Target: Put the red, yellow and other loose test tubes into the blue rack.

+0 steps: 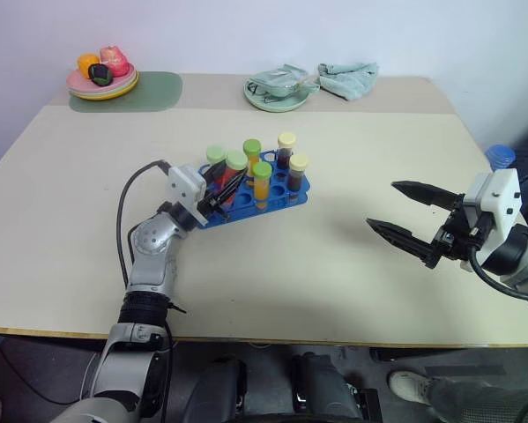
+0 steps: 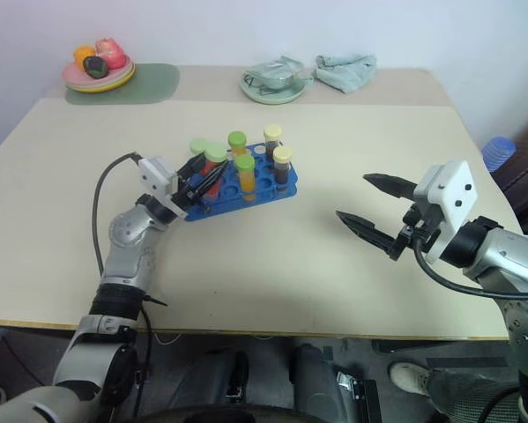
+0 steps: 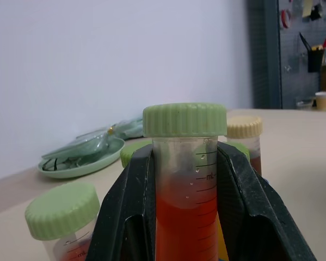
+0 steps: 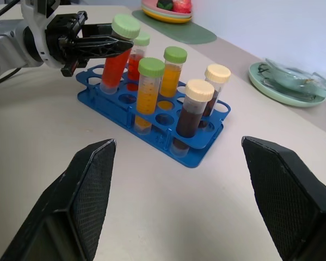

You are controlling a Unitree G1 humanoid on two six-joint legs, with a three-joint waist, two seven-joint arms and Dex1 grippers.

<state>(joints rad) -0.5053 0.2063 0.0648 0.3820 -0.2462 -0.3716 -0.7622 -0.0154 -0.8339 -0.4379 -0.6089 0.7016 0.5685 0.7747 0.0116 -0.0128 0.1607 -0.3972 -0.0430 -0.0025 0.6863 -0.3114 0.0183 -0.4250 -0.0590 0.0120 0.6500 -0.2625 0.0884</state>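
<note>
My left gripper keeps lowering the tube until it sits deep and then lets go, as the red tube's lower end (image 4: pixel 109 85) is in the blue rack's hole (image 4: pixel 108 91).
The blue rack (image 1: pixel 301 195) stands mid-table with several capped tubes upright in it: green-capped orange tubes (image 1: pixel 262 179) and yellow-capped dark tubes (image 1: pixel 298 169). My left gripper (image 1: pixel 223 191) is shut on a green-capped red test tube (image 4: pixel 117 54), gripping it just under the cap. That tube leans slightly, with its lower end in a hole at the rack's corner nearest the left arm. In the left wrist view the black fingers (image 3: pixel 124 212) press both sides of the red tube (image 3: pixel 184 185). My right gripper (image 1: pixel 382 204) hovers open and empty to the right of the rack, pointing at it.
A yellow-and-pink plate with toy fruit (image 1: pixel 103 81) sits on a green mat (image 1: pixel 153 91) at the back left. A green plate (image 1: pixel 277 92) and a crumpled cloth (image 1: pixel 348 77) lie at the back centre. A person's shoe (image 1: pixel 412 385) shows below the table's front edge.
</note>
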